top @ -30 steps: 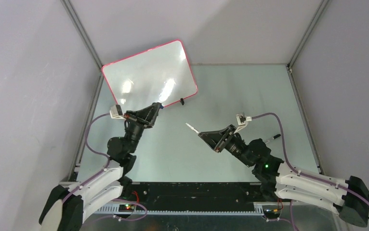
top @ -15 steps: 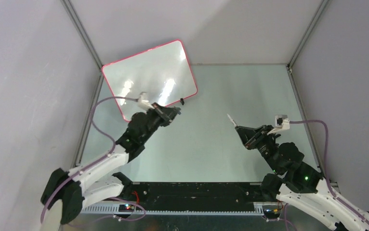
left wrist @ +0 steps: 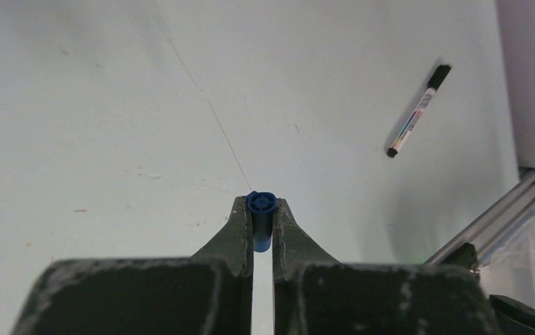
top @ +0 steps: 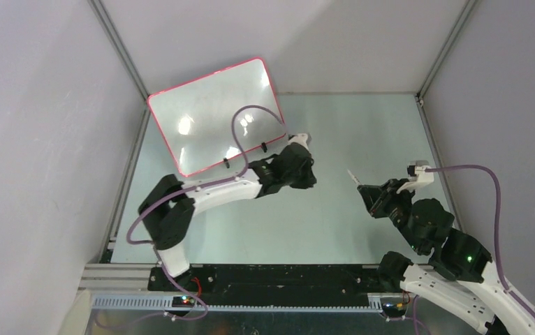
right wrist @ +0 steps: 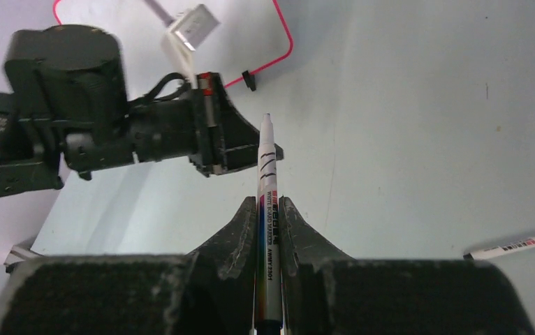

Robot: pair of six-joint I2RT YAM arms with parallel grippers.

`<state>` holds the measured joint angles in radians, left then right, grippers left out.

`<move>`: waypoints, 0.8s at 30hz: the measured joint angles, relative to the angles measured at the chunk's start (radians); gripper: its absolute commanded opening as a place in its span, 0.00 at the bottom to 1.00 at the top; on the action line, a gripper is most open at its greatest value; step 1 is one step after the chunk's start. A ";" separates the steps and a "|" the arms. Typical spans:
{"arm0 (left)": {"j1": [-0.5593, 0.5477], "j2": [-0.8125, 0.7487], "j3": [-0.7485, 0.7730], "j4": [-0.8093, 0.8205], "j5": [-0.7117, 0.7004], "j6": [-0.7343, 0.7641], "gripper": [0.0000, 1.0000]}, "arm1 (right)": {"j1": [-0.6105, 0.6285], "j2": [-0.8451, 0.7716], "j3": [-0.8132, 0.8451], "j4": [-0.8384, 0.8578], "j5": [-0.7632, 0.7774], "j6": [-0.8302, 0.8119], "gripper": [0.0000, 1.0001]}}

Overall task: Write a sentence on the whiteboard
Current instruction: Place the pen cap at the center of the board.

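Observation:
The blue marker cap (left wrist: pixel 261 204) is clear of the uncapped marker, so my left gripper should continue to go down to the open table (top: pixel 323 211) and let go of the cap there.
The whiteboard (top: pixel 209 115), glossy white with a red-pink rim, leans at the back left; its corner (right wrist: pixel 287 42) also shows in the right wrist view. No sentence shows on its face. My left gripper (top: pixel 309 179) reaches to the table's middle, shut on a small blue marker cap (left wrist: pixel 260 206). Facing it from the right, my right gripper (top: pixel 364 191) is shut on an uncapped whiteboard marker (right wrist: pixel 265 183), whose white tip end points at the left gripper (right wrist: pixel 277 153). A short gap lies between tip and cap.
A second marker with a black cap (left wrist: pixel 418 112) lies on the pale green table by the right wall, also seen at the right wrist view's lower right as a white barrel (right wrist: pixel 523 244). Grey walls and metal frame rails enclose the table. The board's black clip feet (top: pixel 263 147) stand on the table.
My left arm has swung from the board's lower edge rightward to the table's middle. My right arm has pulled back to the right with the marker. Both grippers stayed shut.

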<state>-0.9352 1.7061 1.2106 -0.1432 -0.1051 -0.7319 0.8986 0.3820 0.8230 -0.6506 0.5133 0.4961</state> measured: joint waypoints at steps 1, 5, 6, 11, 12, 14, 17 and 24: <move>-0.010 0.034 0.035 -0.030 0.003 0.006 0.00 | 0.000 -0.004 0.001 -0.011 -0.003 0.000 0.00; -0.035 0.154 0.146 -0.131 0.028 0.018 0.00 | -0.003 -0.036 0.003 -0.053 -0.019 0.000 0.00; -0.041 0.177 0.162 -0.150 0.030 0.018 0.00 | -0.004 -0.044 0.003 -0.061 -0.024 0.001 0.00; -0.069 0.249 0.190 -0.216 0.034 0.018 0.00 | -0.004 -0.068 0.004 -0.098 -0.035 0.008 0.00; -0.077 0.259 0.192 -0.224 0.034 0.018 0.00 | -0.004 -0.069 0.004 -0.101 -0.037 0.009 0.00; -0.088 0.272 0.196 -0.235 0.034 0.018 0.00 | -0.004 -0.070 0.004 -0.107 -0.042 0.013 0.00; -0.099 0.290 0.203 -0.241 0.034 0.018 0.04 | -0.004 -0.073 0.004 -0.117 -0.049 0.024 0.00; -0.111 0.308 0.205 -0.253 0.029 0.031 0.70 | -0.004 -0.073 0.004 -0.119 -0.058 0.027 0.00</move>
<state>-1.0466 2.0144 1.4158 -0.3965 -0.0765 -0.7006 0.8944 0.3092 0.8272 -0.7692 0.4557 0.5232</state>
